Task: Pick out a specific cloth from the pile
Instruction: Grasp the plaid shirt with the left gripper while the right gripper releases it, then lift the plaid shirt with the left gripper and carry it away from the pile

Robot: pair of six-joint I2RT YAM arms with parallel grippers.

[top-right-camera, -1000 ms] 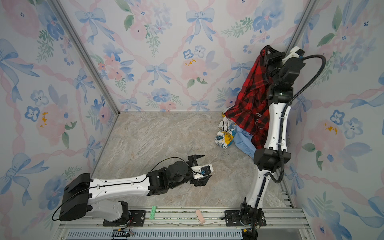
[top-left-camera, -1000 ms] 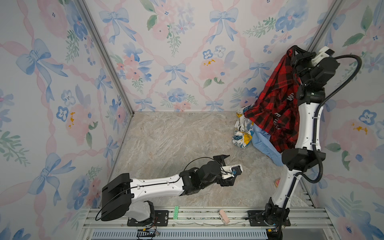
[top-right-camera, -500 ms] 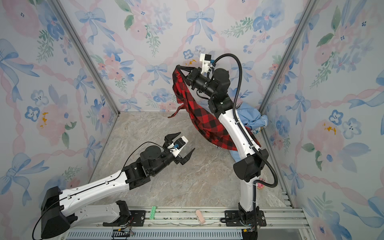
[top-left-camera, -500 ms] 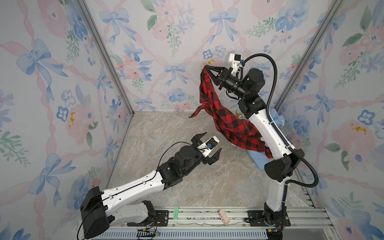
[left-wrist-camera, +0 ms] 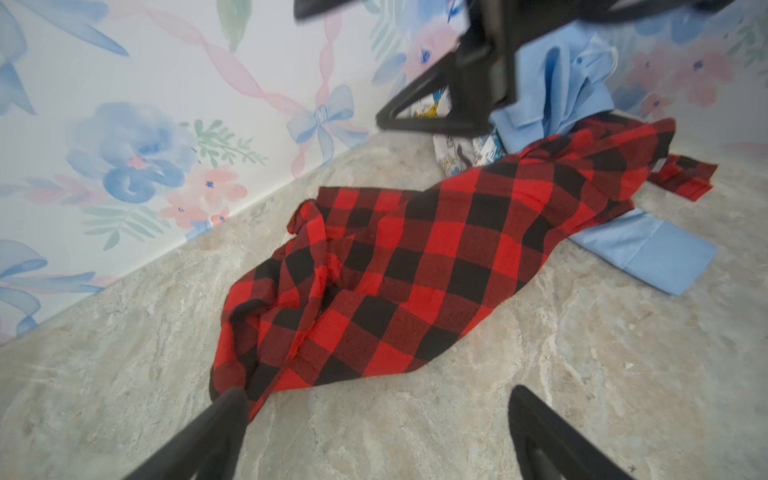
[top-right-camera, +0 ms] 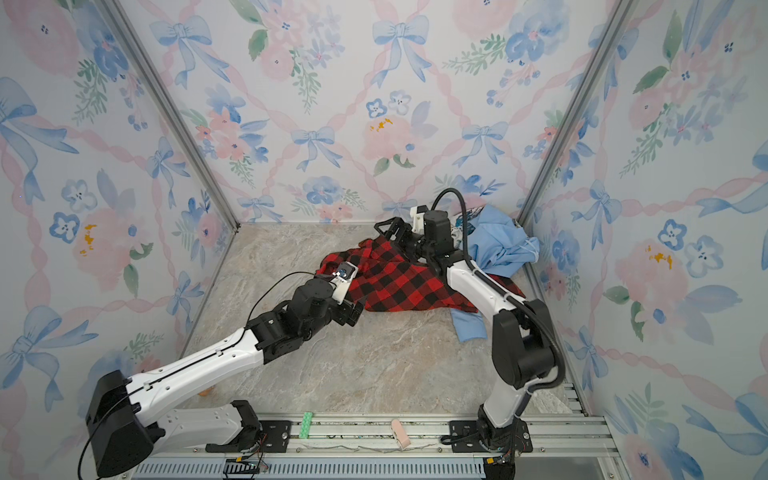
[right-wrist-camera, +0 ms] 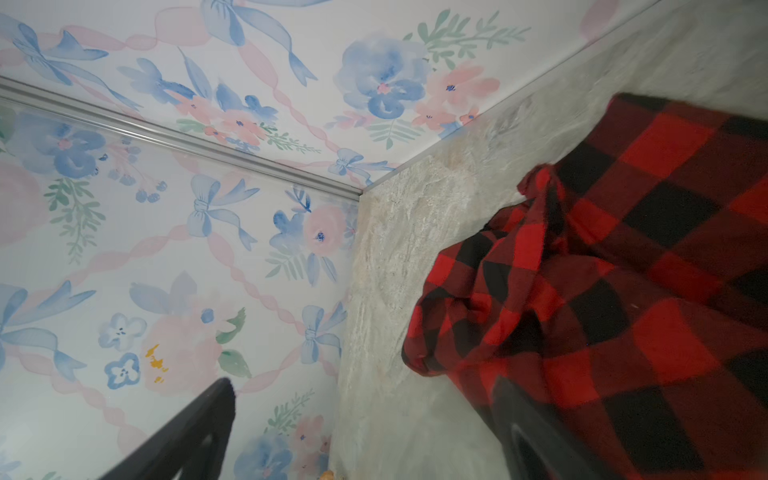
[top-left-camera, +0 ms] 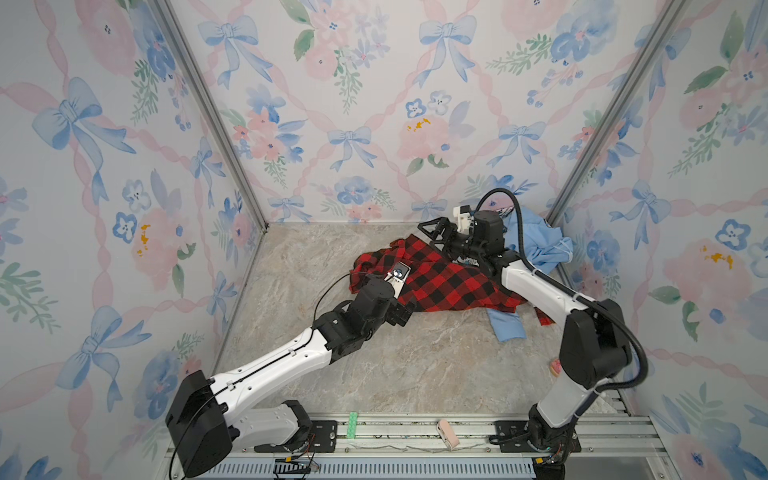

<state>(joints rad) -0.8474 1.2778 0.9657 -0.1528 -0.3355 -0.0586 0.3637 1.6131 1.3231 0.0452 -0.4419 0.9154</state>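
The plaid cloth's end lies over the pile under my right arm, so my right gripper should move back and my left gripper should lift the bunched end away.
The cloth, red and black plaid, lies spread on the marble floor, its right end still overlapping the pile. The pile is a light blue garment in the back right corner, with a white printed piece beside it. My right gripper hovers open over the cloth's far end, holding nothing. At the cloth's near left edge my left gripper is open, one finger at the hem and bare floor between the jaws.
A light blue sleeve sticks out from under the plaid on the floor. The floral walls close in at the back and both sides. On the front rail lie a green strip and a pink piece.
The right arm carried the plaid cloth from high in the back right corner leftward and down, then opened and dropped it on the floor. The left arm reached forward to its edge.
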